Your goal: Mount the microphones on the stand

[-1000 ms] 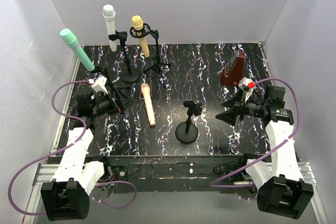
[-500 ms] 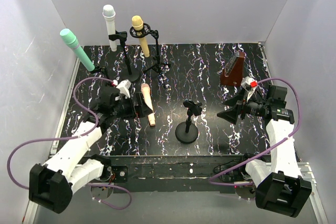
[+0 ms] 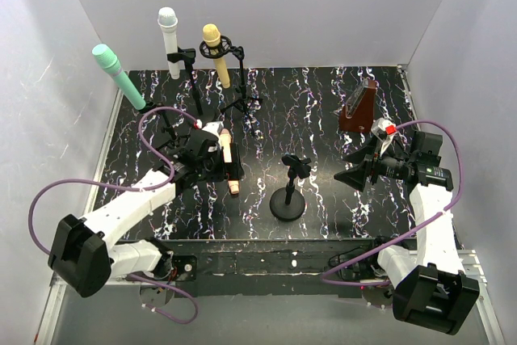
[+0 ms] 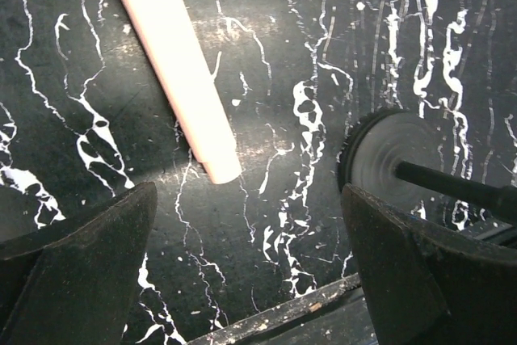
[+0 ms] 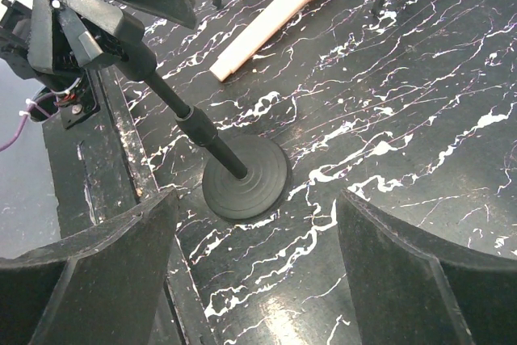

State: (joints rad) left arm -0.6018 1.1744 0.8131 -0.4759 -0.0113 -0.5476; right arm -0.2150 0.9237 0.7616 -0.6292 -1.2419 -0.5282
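The peach-pink microphone's tail end lies on the table below my left gripper's open fingers. I next go on along the free handle toward the microphone's head, and will lower and close on the handle there.
A peach-pink microphone lies flat on the black marbled table. It also shows in the left wrist view and the right wrist view. My left gripper is open, above the microphone's tail end, which lies on the table below the fingers. An empty black stand with a round base is at centre. My right gripper is open and empty, right of that stand. The mint green, white and yellow microphones sit in stands at the back left.
A brown wedge-shaped metronome stands at the back right, behind the right gripper. The tripod and round-base stands crowd the back left corner. The table's front edge is some way in front of the left gripper. White walls enclose the table.
My left arm has swung right from the left side of the table to over the peach-pink microphone. The right gripper has hardly moved. The microphones have not moved.
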